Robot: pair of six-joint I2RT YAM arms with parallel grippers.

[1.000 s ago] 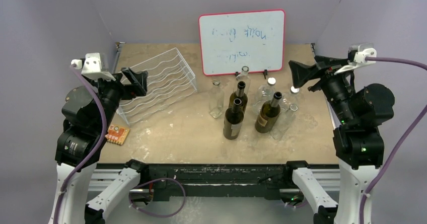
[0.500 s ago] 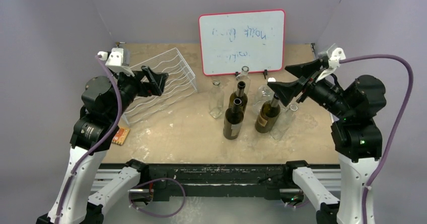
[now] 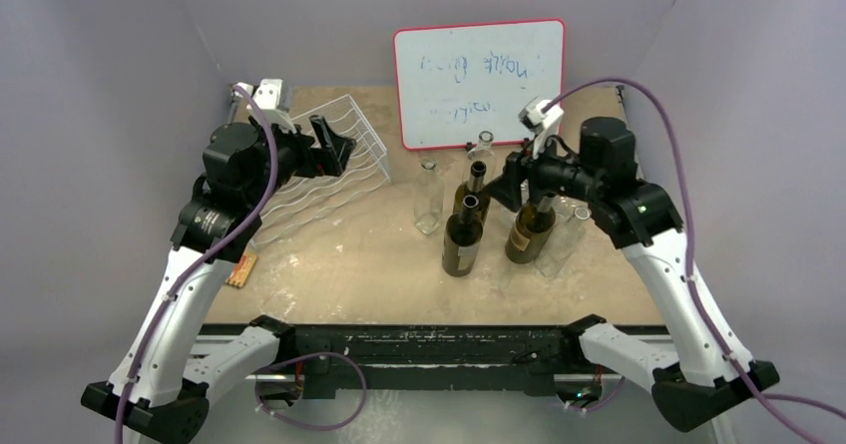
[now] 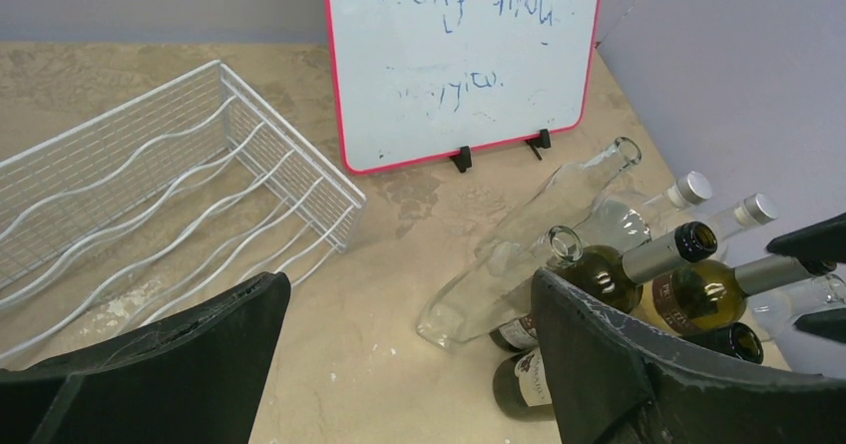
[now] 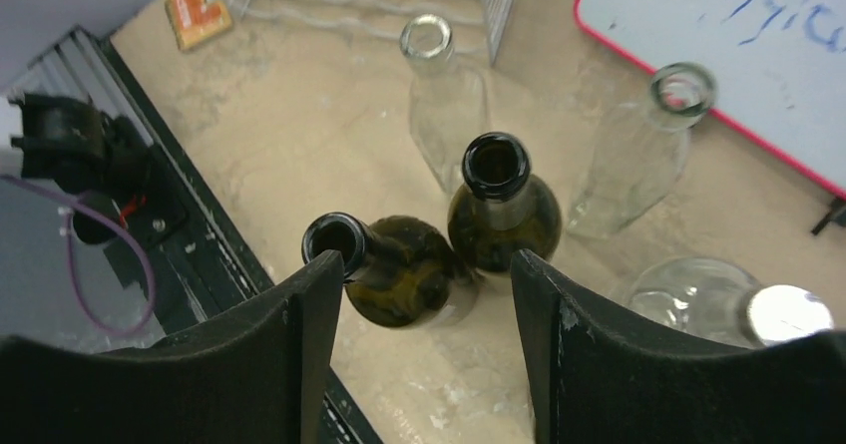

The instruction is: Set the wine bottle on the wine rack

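Observation:
The front wine bottle (image 3: 461, 245) is standing upright away from the wine rack, so my right gripper should pick it up by its neck (image 3: 469, 211) and hand it to my left gripper.
Three dark green wine bottles stand mid-table: the front one (image 3: 462, 239), one behind it (image 3: 472, 197) and one to the right (image 3: 529, 226). The white wire wine rack (image 3: 319, 170) stands at the back left. My right gripper (image 3: 509, 180) is open and empty, hovering above the bottle cluster. In the right wrist view the gripper (image 5: 427, 259) frames two dark bottles, one (image 5: 399, 269) close by and one (image 5: 502, 210) beyond it. My left gripper (image 3: 334, 143) is open and empty, above the rack's right end. In the left wrist view the gripper (image 4: 409, 279) shows with the rack (image 4: 150, 205) to its left.
Several clear glass bottles stand around the dark ones, such as one (image 3: 429, 200) left of them and one (image 3: 483, 150) behind. A pink-framed whiteboard (image 3: 479, 80) stands at the back. An orange card (image 3: 236, 269) lies near the left front edge.
Both arms have swung down and inward. The left gripper moved right over the rack. The right gripper moved left from the table's right side to above the bottles.

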